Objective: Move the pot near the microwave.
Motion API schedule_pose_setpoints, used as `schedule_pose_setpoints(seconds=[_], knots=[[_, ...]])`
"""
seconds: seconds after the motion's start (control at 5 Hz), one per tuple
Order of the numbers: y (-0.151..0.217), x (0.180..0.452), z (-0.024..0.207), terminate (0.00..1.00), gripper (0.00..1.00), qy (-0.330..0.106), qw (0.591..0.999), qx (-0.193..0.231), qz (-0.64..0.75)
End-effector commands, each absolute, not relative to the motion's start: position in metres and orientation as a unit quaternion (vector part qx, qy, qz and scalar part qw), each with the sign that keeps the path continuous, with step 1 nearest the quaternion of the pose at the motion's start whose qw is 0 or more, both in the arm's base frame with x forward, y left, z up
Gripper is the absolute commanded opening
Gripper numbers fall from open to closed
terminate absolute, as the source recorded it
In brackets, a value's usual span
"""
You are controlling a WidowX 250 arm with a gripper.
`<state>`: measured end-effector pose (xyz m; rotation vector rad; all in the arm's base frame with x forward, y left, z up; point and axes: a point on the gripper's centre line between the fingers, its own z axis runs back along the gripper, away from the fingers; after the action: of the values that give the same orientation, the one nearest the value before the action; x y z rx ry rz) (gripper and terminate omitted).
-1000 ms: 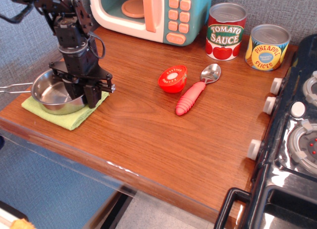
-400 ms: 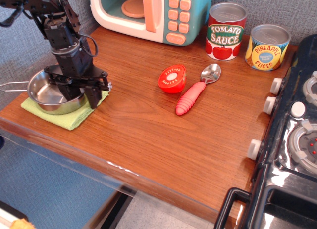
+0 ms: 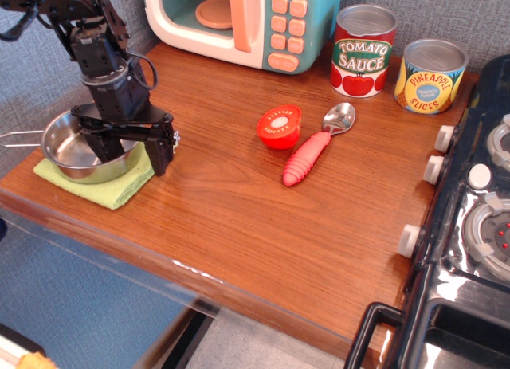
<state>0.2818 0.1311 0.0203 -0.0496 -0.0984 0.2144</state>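
I expect the pot to tip with its handle end hanging lower when I lift it, because my fingers are on both sides of the rim opposite the wire handle.
The pot, a small shiny steel saucepan with a thin wire handle pointing left, sits on a green cloth at the table's front left. My gripper hangs over the pot's right side and is open. One finger is down inside the pot and the other finger is outside, beyond the right rim. The rim lies between the jaws; no grip on it shows. The teal and cream microwave stands at the back, well away from the pot.
A red toy tomato half and a red-handled spoon lie mid-table. A tomato sauce can and a pineapple can stand at the back right. A black stove fills the right side.
The gripper and pot shifted slightly left on the cloth. The fingers have spread wider apart, the outer finger now standing clear of the pot's right rim.
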Motion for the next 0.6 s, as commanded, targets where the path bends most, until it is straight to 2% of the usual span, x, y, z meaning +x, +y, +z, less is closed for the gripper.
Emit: schedule_pose_setpoints(seconds=[0.0, 0.2, 0.4], knots=[[0.1365, 0.2934, 0.0541, 0.00, 1.00, -0.097, 0.991, -0.001, 0.094], [0.1363, 0.2936, 0.0547, 0.00, 1.00, -0.097, 0.991, -0.002, 0.094], [0.1364, 0.2933, 0.0511, 0.00, 0.00, -0.089, 0.991, -0.001, 0.098]])
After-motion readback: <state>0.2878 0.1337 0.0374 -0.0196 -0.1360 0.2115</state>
